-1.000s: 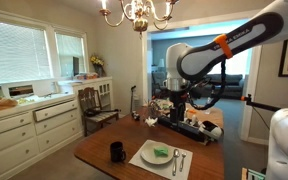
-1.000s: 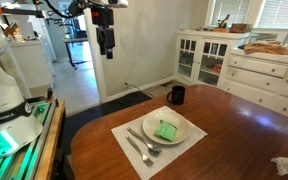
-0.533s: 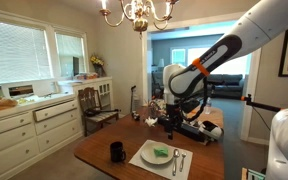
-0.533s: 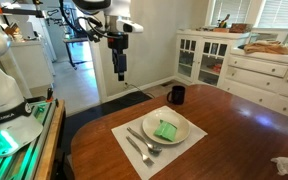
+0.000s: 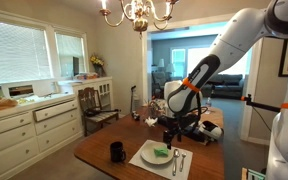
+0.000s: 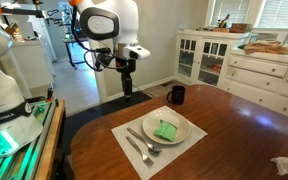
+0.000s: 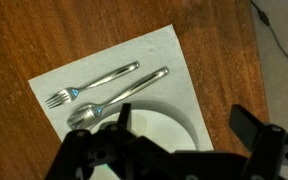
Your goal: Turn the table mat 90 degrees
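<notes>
I can see the table mat's corner [image 6: 115, 131] clear of cutlery past the spoon handle; my open gripper carries on lowering toward that corner and will close while still above it, then go down further with its fingers shut.
The table mat [image 6: 123, 138] is a pale grey-white rectangle on the brown wooden table; it also shows in the other exterior view [image 5: 147, 160] and in the wrist view [image 7: 164, 62]. On it sit a round white plate [image 6: 167, 128] with a green item [image 6: 166, 131], a fork [image 7: 89, 85] and a spoon [image 7: 114, 101]. My gripper [image 6: 126, 88] hangs in the air well above the mat. In the wrist view its fingers [image 7: 248, 125] stand wide apart with nothing between them, over the plate [image 7: 169, 130] and the mat's edge.
A black mug [image 6: 176, 95] stands on the table [image 6: 244, 125] beyond the mat, also seen in an exterior view [image 5: 116, 151]. White cabinets [image 6: 254, 65] line the wall. A chandelier [image 5: 136, 12] hangs above. A chair [image 5: 94, 105] stands by the table.
My gripper has come down and moved toward the table over the last second. The mat, plate and cutlery have not moved.
</notes>
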Available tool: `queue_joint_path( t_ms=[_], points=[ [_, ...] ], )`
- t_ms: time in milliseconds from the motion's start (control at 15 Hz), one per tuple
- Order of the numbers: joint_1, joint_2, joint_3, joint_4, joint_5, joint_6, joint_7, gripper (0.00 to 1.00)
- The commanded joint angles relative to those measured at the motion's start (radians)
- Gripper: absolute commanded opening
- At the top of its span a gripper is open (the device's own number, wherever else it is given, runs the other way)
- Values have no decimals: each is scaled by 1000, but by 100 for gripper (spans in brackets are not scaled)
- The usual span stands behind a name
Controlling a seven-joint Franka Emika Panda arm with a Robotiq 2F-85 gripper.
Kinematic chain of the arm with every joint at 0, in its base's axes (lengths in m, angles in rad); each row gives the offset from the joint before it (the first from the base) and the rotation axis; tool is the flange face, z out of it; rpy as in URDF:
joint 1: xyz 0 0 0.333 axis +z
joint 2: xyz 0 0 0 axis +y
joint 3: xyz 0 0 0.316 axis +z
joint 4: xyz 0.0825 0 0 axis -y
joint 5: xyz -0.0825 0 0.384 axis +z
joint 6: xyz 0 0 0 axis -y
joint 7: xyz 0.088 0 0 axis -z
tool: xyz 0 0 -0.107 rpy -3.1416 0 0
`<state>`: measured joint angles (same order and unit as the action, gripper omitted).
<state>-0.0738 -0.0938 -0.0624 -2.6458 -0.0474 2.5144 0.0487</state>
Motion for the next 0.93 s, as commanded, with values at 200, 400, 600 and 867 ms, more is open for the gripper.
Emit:
queue_joint_path(
  t_ms=[200, 400, 600, 867],
  points=[
    [-6, 68, -3, -8, -27, 58, 46, 100],
    [-6, 103, -1, 8, -46, 65, 80, 100],
    [-9, 186, -8, 3, -84, 123, 116, 100],
    [1, 273, -23, 4, -64, 164, 112, 74]
  ],
)
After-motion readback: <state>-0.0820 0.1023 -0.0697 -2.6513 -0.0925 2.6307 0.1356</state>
